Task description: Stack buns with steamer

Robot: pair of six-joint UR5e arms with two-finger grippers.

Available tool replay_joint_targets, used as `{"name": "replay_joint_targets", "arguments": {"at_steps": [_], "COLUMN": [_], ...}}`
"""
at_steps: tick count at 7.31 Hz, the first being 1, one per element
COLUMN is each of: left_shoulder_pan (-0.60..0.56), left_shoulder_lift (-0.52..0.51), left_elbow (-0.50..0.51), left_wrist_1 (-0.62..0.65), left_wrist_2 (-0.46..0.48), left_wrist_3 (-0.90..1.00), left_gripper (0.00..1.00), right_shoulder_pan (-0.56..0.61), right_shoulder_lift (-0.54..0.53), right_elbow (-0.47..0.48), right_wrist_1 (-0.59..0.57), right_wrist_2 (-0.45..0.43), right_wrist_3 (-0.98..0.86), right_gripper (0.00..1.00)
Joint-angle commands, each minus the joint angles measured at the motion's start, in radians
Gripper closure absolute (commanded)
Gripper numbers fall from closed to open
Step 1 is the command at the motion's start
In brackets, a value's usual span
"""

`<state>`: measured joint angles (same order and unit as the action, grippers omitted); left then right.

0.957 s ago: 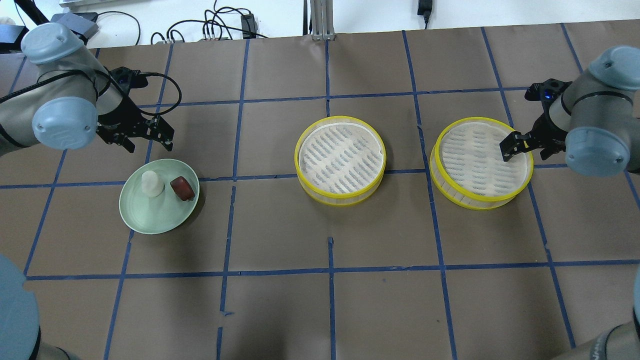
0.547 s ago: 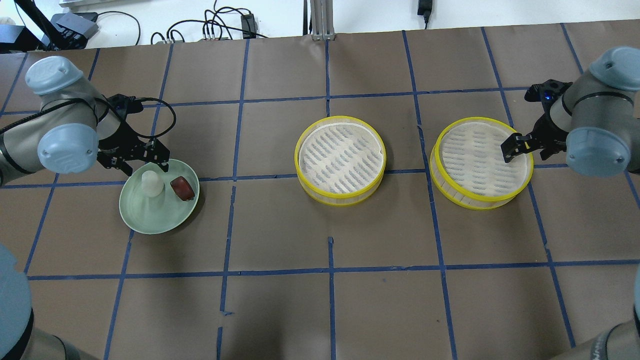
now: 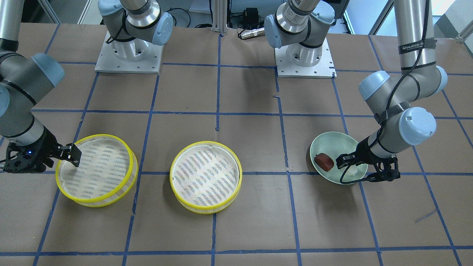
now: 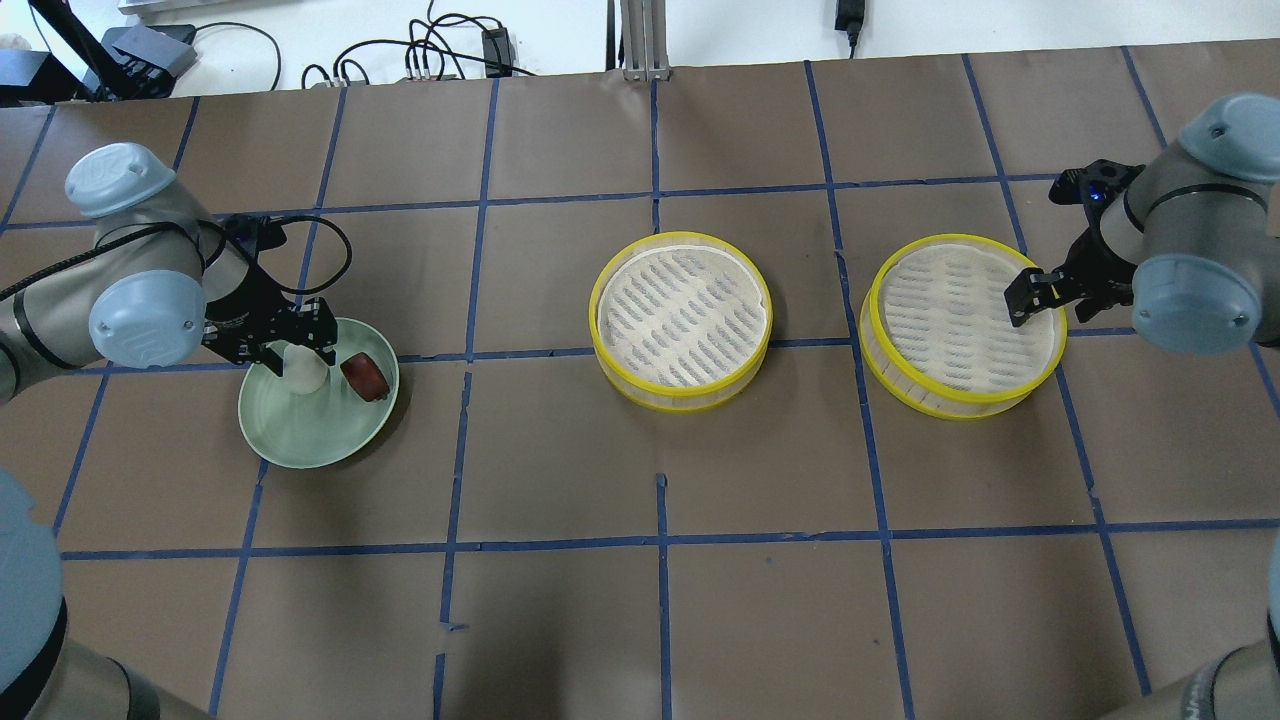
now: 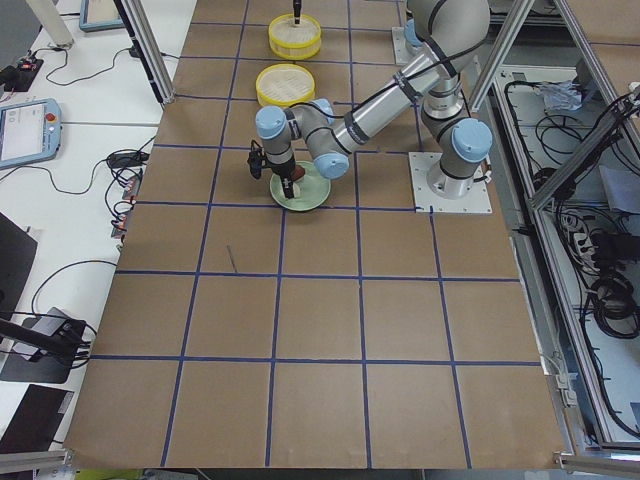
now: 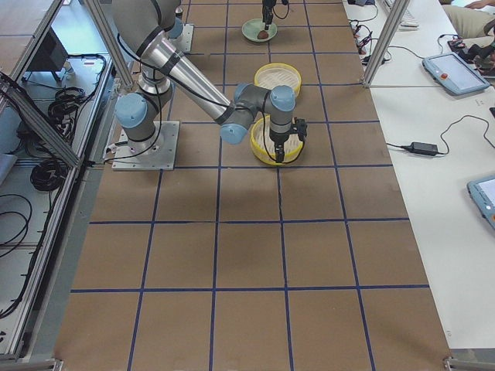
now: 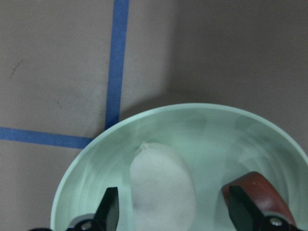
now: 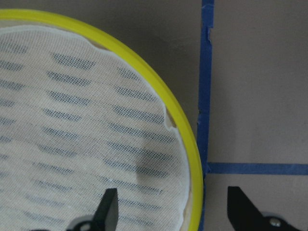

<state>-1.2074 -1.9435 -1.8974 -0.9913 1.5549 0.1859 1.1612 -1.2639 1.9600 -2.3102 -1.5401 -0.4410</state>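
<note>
I expect the white bun (image 7: 162, 190) to squash narrow between my fingers and bulge out past them when I lift it, because it looks puffy with a pinched tip (image 7: 144, 146).
The white bun (image 4: 305, 370) and the dark red-brown bun (image 4: 365, 376) lie on a pale green plate (image 4: 300, 435). My left gripper (image 4: 293, 345) is open and low over the plate, its jaws on either side of the white bun (image 7: 162, 187). One finger (image 7: 240, 209) stands between the white bun and the red-brown bun (image 7: 257, 190). Two yellow-rimmed steamer trays hold nothing, one at mid-table (image 4: 680, 310) and one on the right (image 4: 950, 330). My right gripper (image 4: 1050, 298) is open and straddles the right tray's yellow rim (image 8: 195, 159).
The table is brown paper with a grid of blue tape lines (image 4: 660, 540). Cables and a metal post (image 4: 640, 40) lie beyond the far edge. Both arm bases (image 3: 127, 55) stand at the robot's side of the table.
My left gripper has come toward the robot and down onto the plate, from beside its far rim to around the white bun. The right gripper has barely moved.
</note>
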Motion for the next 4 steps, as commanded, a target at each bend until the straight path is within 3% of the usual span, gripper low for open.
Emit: {"name": "replay_joint_targets", "arguments": {"at_steps": [1, 4], "left_shoulder_pan": [0.000, -0.007], "left_shoulder_lift": [0.000, 0.072], "left_elbow": [0.001, 0.065], "left_wrist_1": [0.000, -0.047], "left_wrist_2": [0.005, 0.040], "left_wrist_3": [-0.040, -0.054], "left_gripper": [0.88, 0.96], "right_shoulder_pan": [0.000, 0.002], "right_shoulder_lift": [0.000, -0.002], "right_elbow": [-0.001, -0.004], "right_wrist_1": [0.000, 0.002], "right_wrist_2": [0.000, 0.000], "right_wrist_3": [0.002, 0.007], "right_gripper": [0.42, 0.66]}}
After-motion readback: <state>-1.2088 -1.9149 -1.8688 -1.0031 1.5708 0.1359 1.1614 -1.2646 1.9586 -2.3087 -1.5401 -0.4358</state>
